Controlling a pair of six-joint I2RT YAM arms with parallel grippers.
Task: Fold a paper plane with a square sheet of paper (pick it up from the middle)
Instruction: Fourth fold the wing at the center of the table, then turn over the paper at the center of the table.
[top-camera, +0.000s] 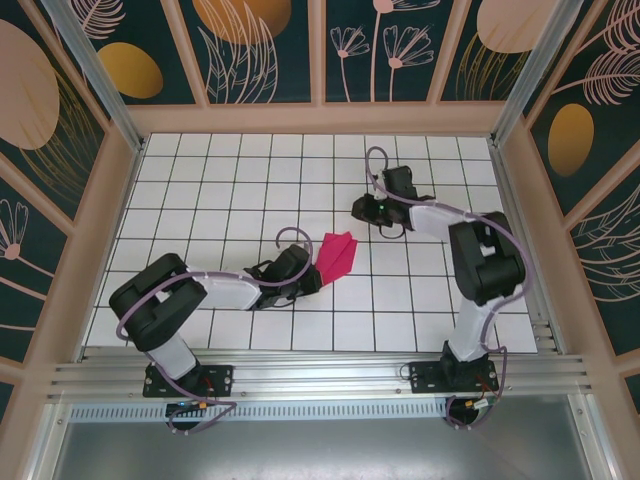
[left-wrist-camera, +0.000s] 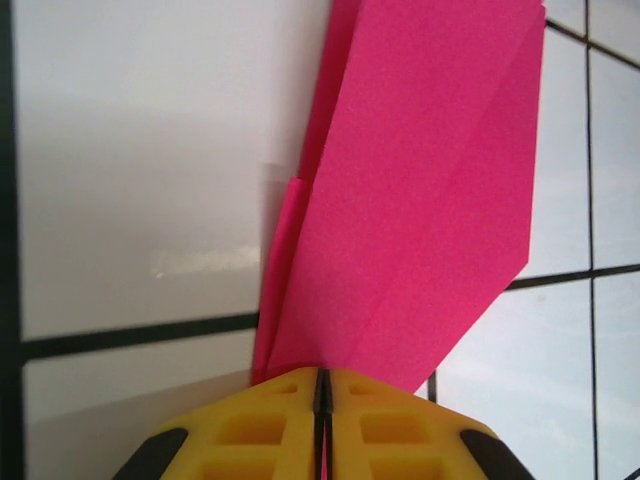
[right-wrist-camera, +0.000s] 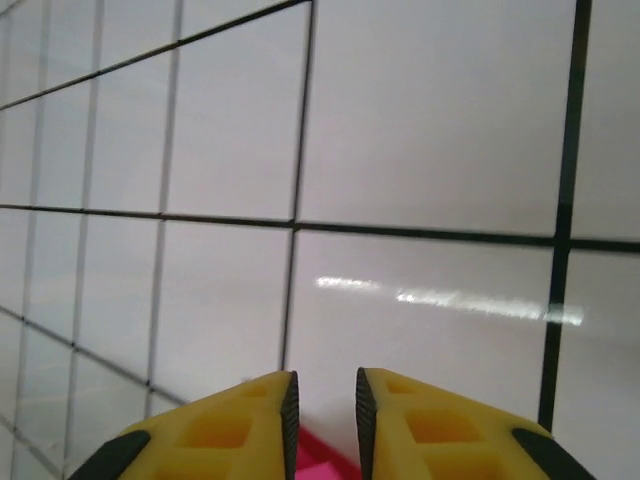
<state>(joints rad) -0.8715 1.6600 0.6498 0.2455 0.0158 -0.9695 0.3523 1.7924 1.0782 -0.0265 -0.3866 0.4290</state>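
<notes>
I should take the paper plane's far side (top-camera: 344, 253) near the middle with my right gripper before lifting, as my left gripper only presses on its near end (top-camera: 324, 282) with shut fingers.
The magenta-pink sheet of paper is folded into a pointed paper plane (top-camera: 336, 255) that lies on the white grid table (top-camera: 220, 190) near the middle. In the left wrist view the paper plane (left-wrist-camera: 420, 200) fans out ahead of the yellow fingers. My left gripper (top-camera: 312, 275) (left-wrist-camera: 322, 375) is shut and only presses on its near end from above, and a sliver of the pink paper beneath shows through the narrow slit between the pads. My right gripper (top-camera: 360, 210) (right-wrist-camera: 325, 385) stands just beyond the plane's far end. It is open with a small gap and holds nothing. A pink corner (right-wrist-camera: 322, 462) shows low between its fingers.
A wooden frame (top-camera: 320, 118) with patterned panels walls in the table on three sides. An aluminium rail (top-camera: 320, 375) carrying both arm bases runs along the near edge. Bare tiles lie to the far left and far right.
</notes>
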